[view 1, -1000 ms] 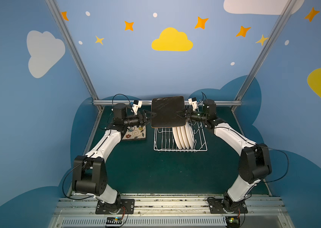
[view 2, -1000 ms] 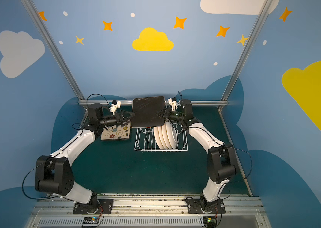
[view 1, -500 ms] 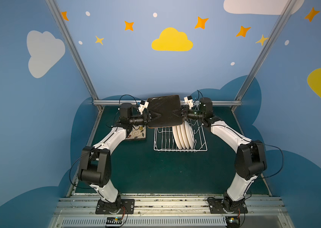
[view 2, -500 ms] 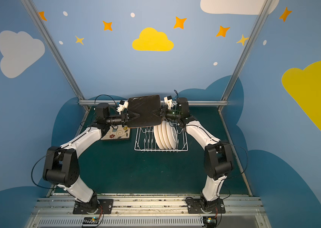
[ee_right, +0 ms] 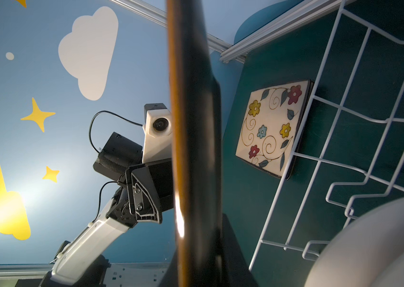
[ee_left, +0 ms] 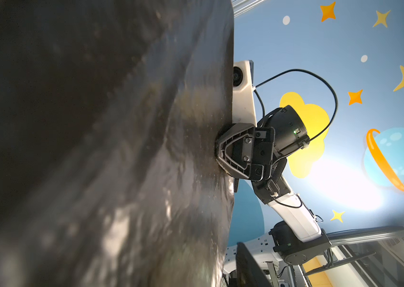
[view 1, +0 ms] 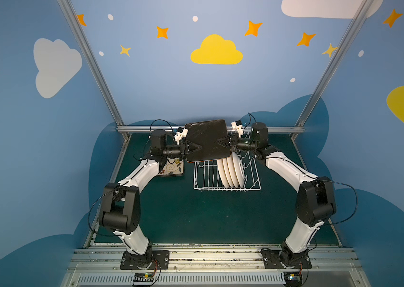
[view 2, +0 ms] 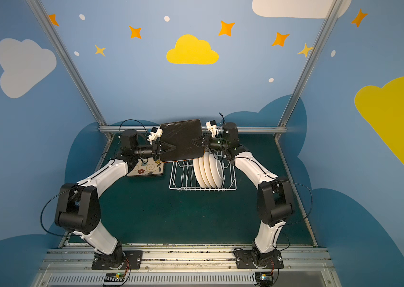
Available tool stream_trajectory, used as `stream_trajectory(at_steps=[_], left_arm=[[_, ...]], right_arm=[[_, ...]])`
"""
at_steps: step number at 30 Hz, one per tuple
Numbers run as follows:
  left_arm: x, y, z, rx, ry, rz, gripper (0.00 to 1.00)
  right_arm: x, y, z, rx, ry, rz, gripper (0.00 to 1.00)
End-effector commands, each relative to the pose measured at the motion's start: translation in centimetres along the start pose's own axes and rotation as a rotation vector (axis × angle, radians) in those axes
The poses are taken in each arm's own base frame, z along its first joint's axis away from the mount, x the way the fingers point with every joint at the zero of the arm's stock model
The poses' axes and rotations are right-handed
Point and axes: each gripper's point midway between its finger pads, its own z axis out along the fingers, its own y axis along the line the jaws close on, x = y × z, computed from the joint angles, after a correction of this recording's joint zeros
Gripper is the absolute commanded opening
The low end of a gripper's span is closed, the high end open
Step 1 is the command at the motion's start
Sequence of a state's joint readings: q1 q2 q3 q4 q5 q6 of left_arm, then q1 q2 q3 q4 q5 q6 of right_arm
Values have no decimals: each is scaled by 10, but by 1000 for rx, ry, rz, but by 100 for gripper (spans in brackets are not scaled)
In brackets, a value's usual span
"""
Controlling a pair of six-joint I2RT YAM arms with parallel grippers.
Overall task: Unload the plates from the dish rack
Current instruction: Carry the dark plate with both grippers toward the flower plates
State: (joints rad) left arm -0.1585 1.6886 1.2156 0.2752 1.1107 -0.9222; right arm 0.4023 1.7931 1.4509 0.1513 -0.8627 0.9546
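Observation:
I should pass the black-backed plate (view 1: 207,140) from my right gripper to my left gripper and stack it with my left gripper on that gripper's side, because the floral square plate (view 1: 173,168) lies there.
A black-backed square plate (view 1: 207,141) (view 2: 181,141) hangs over the far left part of the white wire dish rack (view 1: 253,174) (view 2: 178,180). My right gripper (view 1: 222,143) (view 2: 197,143) is shut on its right edge. My left gripper (view 1: 193,149) (view 2: 168,149) straddles its left edge, jaws open; one of its fingers (ee_left: 248,268) stands a little off the plate (ee_left: 121,149). Several round white plates (view 1: 230,171) (view 2: 208,171) stand upright in the rack. A floral square plate (view 1: 171,169) (ee_right: 270,129) lies face up on the table left of the rack.
The dark green table (view 1: 196,216) runs from the rack to the front rail. A metal bar (view 1: 282,129) crosses the back just behind the grippers. Blue walls close in the left, right and rear.
My left gripper moved right to the held plate's left edge and narrowed its jaws around it. The plate shifted slightly left and tilted, with the right gripper still shut on it.

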Motion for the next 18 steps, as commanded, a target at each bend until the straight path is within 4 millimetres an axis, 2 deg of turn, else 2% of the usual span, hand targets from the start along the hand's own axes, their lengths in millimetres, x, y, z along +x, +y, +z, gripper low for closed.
stream_trajectory(at_steps=[1, 3, 7, 11, 16, 18], left_arm=[[13, -19, 0, 49, 74, 28, 36], [13, -21, -1, 49, 78, 34, 29], [10, -25, -3, 46, 69, 44, 25], [5, -26, -8, 35, 49, 41, 3], [-4, -25, -16, 5, 4, 45, 3], [-8, -27, -21, -5, -19, 56, 3]], right_arm=[[-7, 50, -5, -111, -19, -171, 0], [-6, 49, -4, -104, -12, -167, 0], [-4, 45, -2, -95, -9, -156, 0], [-2, 44, -2, -85, -1, -147, 0], [4, 43, 1, -64, -4, -161, 1], [3, 42, 1, -50, -9, -162, 15]])
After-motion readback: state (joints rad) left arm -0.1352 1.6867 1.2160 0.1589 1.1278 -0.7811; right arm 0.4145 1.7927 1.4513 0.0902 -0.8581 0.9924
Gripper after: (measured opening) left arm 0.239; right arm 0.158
